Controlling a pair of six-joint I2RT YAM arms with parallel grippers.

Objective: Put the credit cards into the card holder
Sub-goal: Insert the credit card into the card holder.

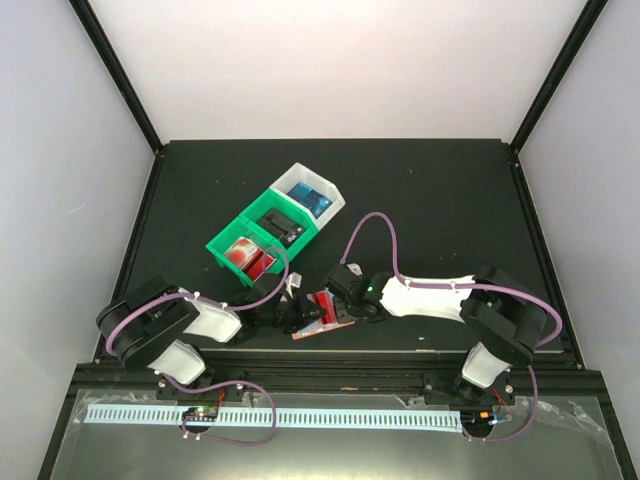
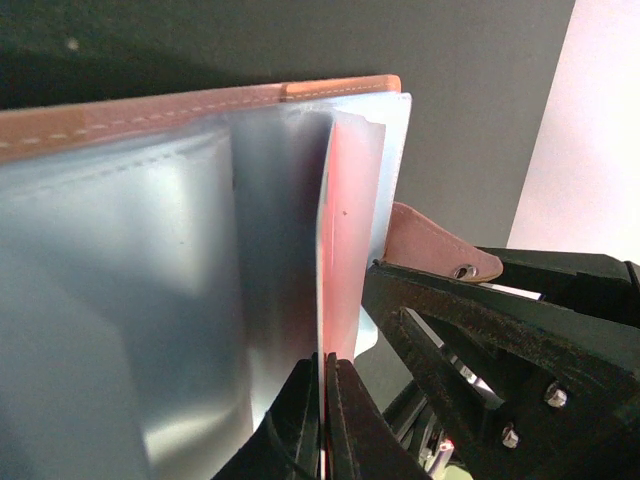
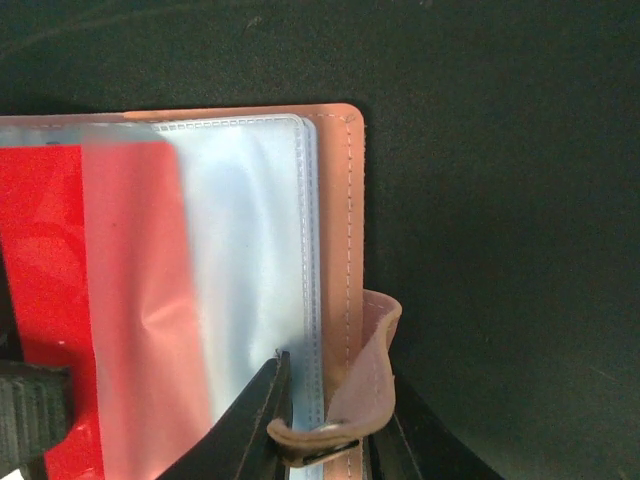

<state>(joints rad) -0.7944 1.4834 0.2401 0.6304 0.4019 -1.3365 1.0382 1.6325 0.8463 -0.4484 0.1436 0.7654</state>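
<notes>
My right gripper should open while my left gripper pushes the red card [image 3: 145,290] deeper, since my right fingers pinch the sleeve's end [image 3: 309,335] together with the snap tab.
The reddish-brown card holder [image 1: 330,306] lies open near the table's front edge, between my two grippers. In the left wrist view its brown edge [image 2: 200,108] runs along the top, with clear sleeves below and the snap tab [image 2: 440,245] at the right. My left gripper [image 2: 325,368] is shut on the edge of a red and white credit card [image 2: 352,220], which stands partway inside a sleeve. My right gripper [image 3: 330,400] is shut on the card holder's edge at the snap tab [image 3: 365,370]. The red card [image 3: 40,260] also shows at the left there, partly under a frosted sleeve.
Joined bins stand behind the grippers: a green bin [image 1: 222,250] with red cards, a green bin [image 1: 300,232] with dark items, and a white bin [image 1: 300,172] with blue items. The table's front rail lies just behind the arms' bases.
</notes>
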